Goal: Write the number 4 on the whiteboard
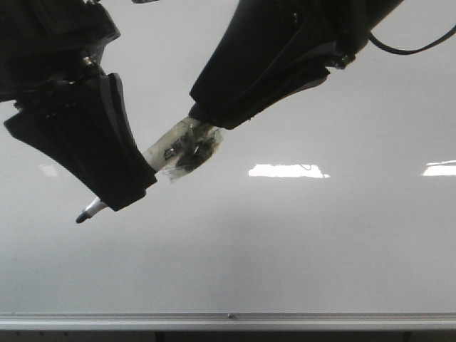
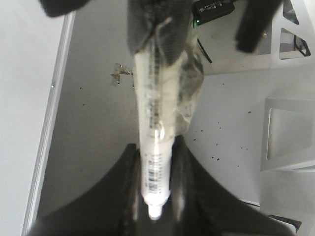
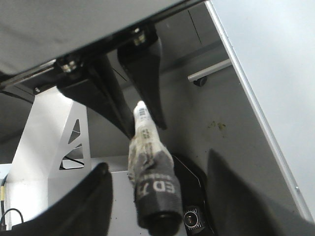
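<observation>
The robot's left gripper is closed on the marker's body (image 1: 100, 204) near the marker's tip, so next the right gripper takes hold of the marker's rear end (image 1: 195, 131) before writing the number 4.
The whiteboard (image 1: 285, 242) fills the front view; no number 4 is in view on it. A marker (image 1: 167, 146) with a pale barrel, crumpled tape and a dark tip (image 1: 84, 216) hangs in front of the board, tip pointing down-left. My left gripper (image 1: 125, 196) is shut on the barrel near the tip; in the left wrist view (image 2: 157, 196) the marker (image 2: 155, 123) sits pinched between both fingers. My right gripper (image 1: 206, 114) is around the marker's rear end. In the right wrist view (image 3: 156, 164) its fingers (image 3: 78, 201) stand wide apart, clear of the marker's black end (image 3: 155, 196).
An aluminium rail (image 1: 228, 320) runs along the board's lower edge. Bright light reflections (image 1: 288, 171) lie on the board. Below the grippers is a grey speckled surface (image 2: 98, 123) with a white metal bracket (image 2: 290, 132).
</observation>
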Tool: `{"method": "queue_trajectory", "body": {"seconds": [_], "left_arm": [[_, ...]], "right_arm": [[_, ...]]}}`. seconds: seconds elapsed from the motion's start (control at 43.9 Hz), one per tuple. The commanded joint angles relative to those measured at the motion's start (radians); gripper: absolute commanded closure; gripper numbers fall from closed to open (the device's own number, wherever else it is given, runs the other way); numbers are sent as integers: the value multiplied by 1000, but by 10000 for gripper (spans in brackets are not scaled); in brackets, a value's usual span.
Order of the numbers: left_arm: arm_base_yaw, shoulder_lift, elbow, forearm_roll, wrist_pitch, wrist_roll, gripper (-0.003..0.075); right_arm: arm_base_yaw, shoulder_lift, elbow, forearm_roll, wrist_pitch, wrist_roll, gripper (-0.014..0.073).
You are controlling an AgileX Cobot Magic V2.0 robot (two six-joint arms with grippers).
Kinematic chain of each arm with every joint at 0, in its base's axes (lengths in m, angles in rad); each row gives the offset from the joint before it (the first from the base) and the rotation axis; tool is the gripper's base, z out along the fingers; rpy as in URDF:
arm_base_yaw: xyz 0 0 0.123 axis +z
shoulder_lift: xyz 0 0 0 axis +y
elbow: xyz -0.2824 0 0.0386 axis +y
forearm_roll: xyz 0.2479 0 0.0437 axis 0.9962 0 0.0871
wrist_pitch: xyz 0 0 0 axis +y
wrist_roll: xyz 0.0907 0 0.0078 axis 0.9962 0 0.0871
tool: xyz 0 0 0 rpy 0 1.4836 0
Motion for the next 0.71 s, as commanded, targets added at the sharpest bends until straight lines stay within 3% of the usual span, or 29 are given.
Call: {"method": "queue_trajectory", "body": {"seconds": [0.0, 0.114, 0.273, 0.478, 0.592, 0.683], "left_arm": [[-8, -41, -31, -51, 4, 3, 741], [-8, -41, -31, -53, 2, 3, 741], [-8, -41, -31, -60, 0, 3, 741], [-8, -41, -31, -91, -7, 3, 721], [-8, -41, -31, -105, -29, 1, 567], [-8, -41, -31, -110, -57, -9, 309]], "right_arm": [[-1, -32, -34, 66, 18, -9, 280], [-1, -32, -34, 69, 20, -9, 377], [-1, -32, -34, 69, 47, -9, 669], [-2, -32, -34, 70, 49, -9, 664], [-2, -32, -34, 69, 45, -9, 664], [-2, -37, -32, 69, 44, -8, 662]]}}
